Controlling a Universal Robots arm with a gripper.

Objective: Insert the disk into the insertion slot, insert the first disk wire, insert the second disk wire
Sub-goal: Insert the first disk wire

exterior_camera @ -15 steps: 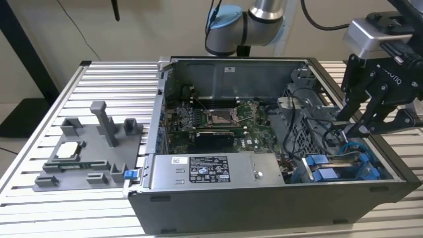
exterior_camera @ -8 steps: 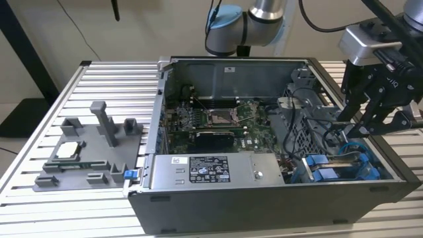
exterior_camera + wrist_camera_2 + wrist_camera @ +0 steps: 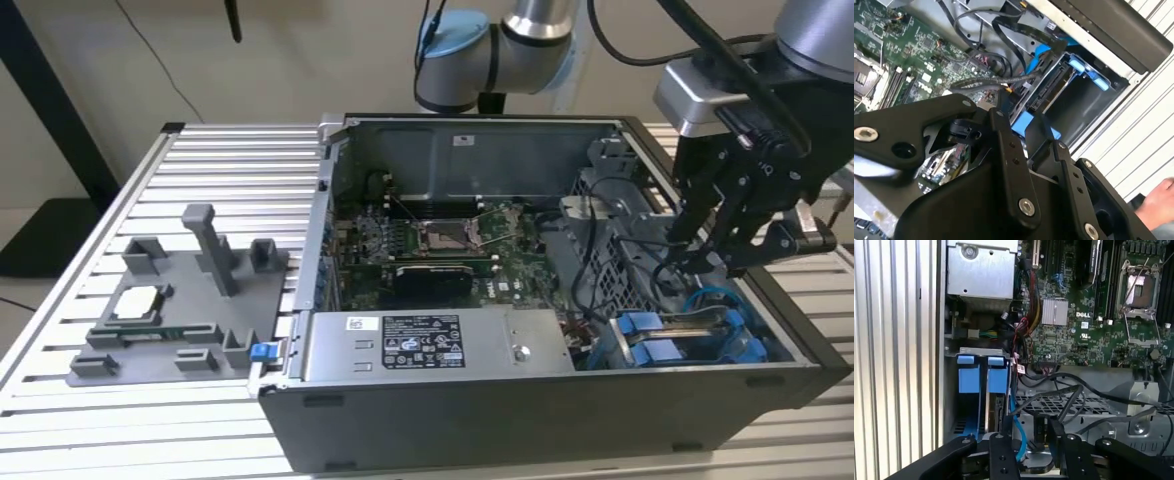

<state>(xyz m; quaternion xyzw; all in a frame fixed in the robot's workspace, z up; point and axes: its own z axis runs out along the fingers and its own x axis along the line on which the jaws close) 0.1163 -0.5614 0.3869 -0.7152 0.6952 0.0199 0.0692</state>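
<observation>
My gripper is going to carry the black disk wire by its end (image 3: 1060, 418) to the disk. The wire bends slackly (image 3: 1077, 389) above the grille, so it will curl into a loop then.
The disk (image 3: 1048, 92) sits in its blue carrier inside the insertion slot (image 3: 694, 345), at the front corner of the open computer case on the exterior view's right. Its connector end faces my gripper. My gripper (image 3: 721, 255) hangs just above that bay, open, with a narrow gap between its fingers (image 3: 1004, 450) and nothing clamped in it. Through the gap in the second wrist view I see the blue carrier (image 3: 1024, 122). A blue wire (image 3: 1018, 432) runs up beside the fingers, and a black braided wire (image 3: 989, 82) ends close to the fingertips.
A grey power-supply box (image 3: 434, 345) lies along the case's front edge beside the bay. The motherboard (image 3: 441, 240) with its CPU socket (image 3: 1141, 295) fills the case floor. A grey fixture (image 3: 174, 300) stands on the slatted table. A person's hand (image 3: 1161, 202) rests nearby.
</observation>
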